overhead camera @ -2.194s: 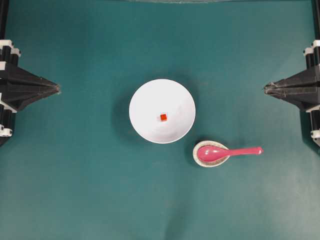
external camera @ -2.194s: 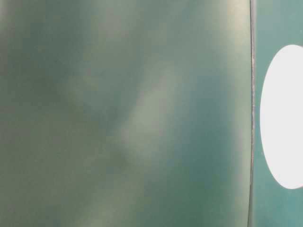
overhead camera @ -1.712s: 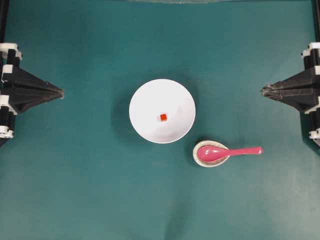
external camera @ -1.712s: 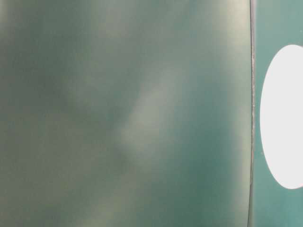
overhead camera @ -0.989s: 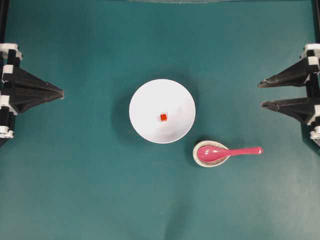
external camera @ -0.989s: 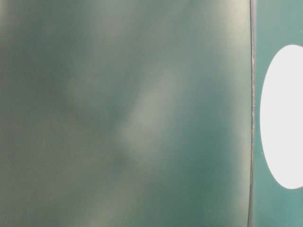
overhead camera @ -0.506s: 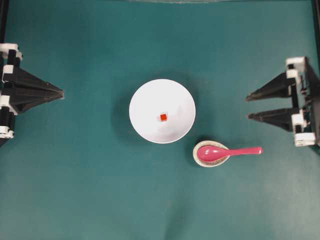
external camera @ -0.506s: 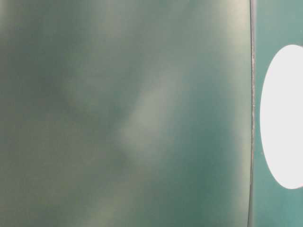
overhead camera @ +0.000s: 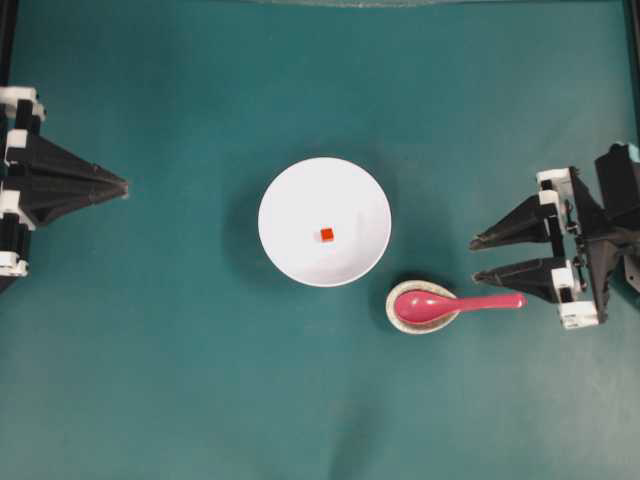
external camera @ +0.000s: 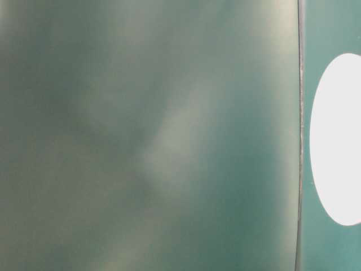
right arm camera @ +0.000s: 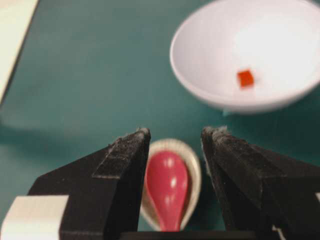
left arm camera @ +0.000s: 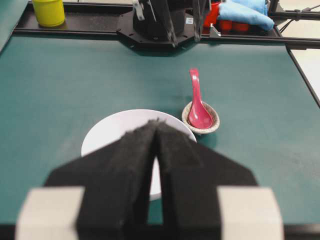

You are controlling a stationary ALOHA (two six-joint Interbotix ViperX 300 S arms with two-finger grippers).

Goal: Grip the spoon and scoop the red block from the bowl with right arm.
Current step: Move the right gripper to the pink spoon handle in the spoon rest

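My gripper will scoop the red block (overhead camera: 327, 235) lying alone on the bowl's smooth bottom (overhead camera: 305, 225), so the block will slide toward the bowl's side before riding the spoon.
The white bowl (overhead camera: 300, 200) sits mid-table with the tiny red block (overhead camera: 327, 234) inside. The pink spoon (overhead camera: 455, 303) lies right of and below the bowl, scoop in a speckled rest (overhead camera: 392, 316), handle pointing right. My right gripper (overhead camera: 474, 259) is open, just above the handle's end and apart from it. In the right wrist view the gripper (right arm camera: 176, 132) frames the spoon (right arm camera: 167, 187), with the bowl (right arm camera: 210, 45) and block (right arm camera: 245, 78) beyond. My left gripper (overhead camera: 122, 185) is shut and empty at the left edge, also shown in its wrist view (left arm camera: 157, 123).
The left wrist view shows the bowl (left arm camera: 100, 132), the spoon (left arm camera: 197, 102), a yellow cup (left arm camera: 48, 11) and a blue cloth (left arm camera: 245, 12) past the table's far edge. The table-level view is blurred teal with a white oval (external camera: 337, 138) at its right.
My right gripper has opened and moved in from the right edge, left and down toward the spoon's handle. The left gripper, bowl, block and spoon stay put.
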